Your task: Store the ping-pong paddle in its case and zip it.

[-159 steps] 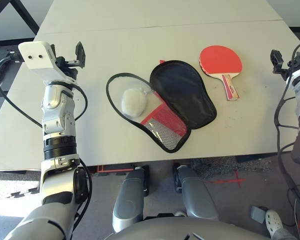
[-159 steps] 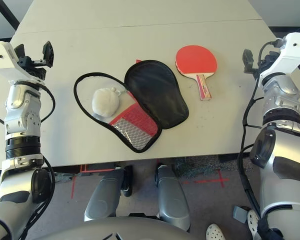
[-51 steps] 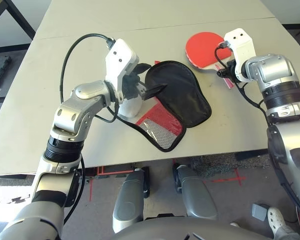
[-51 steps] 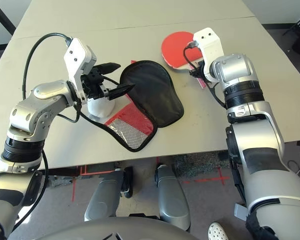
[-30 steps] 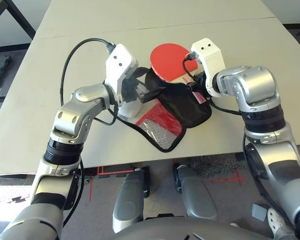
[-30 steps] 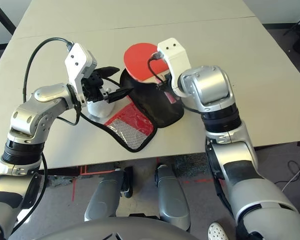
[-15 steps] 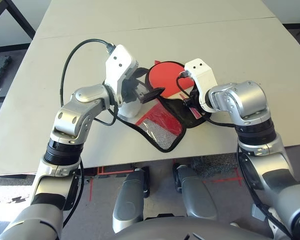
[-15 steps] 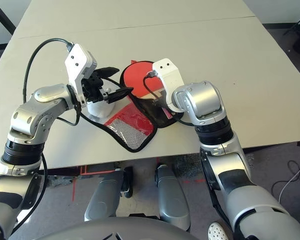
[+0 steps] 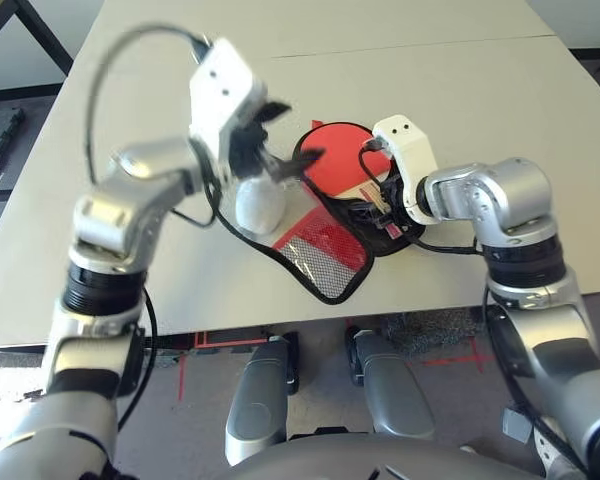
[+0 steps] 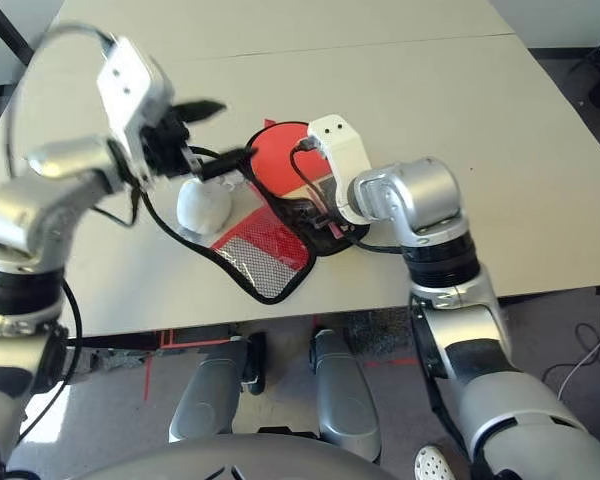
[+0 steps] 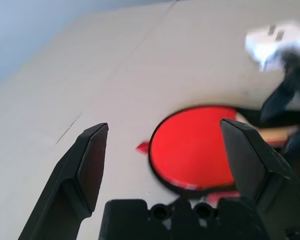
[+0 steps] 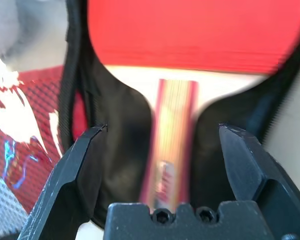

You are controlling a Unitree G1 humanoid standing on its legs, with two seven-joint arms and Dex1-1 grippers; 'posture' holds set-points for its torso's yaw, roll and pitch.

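I should back my right gripper away before my left gripper swings the case's flap (image 9: 323, 252) over, because my right gripper straddles the paddle's handle (image 9: 374, 198), where the flap must close.
The ping-pong paddle (image 9: 338, 163) lies on the black lining of the open case (image 10: 268, 248), red face up. Its striped handle (image 12: 171, 135) points toward my right arm. My right gripper (image 12: 163, 131) is open, one finger on each side of the handle and neither touching it. The case's red mesh pocket (image 9: 325, 258) lies toward the table's front edge. My left gripper (image 9: 290, 135) is open and empty, raised above the case's left half. From the left wrist the paddle (image 11: 195, 150) shows as a red disc ringed by the case's black edge.
A rounded white object sits inside the case's left loop, under my left gripper. The beige table (image 9: 480, 70) has bare room to the right and at the back. The case's lower tip lies close to the front edge (image 9: 280, 318).
My right gripper has opened and let go of the paddle handle, and the paddle rests on the case lining. My left arm has risen and swung slightly left.
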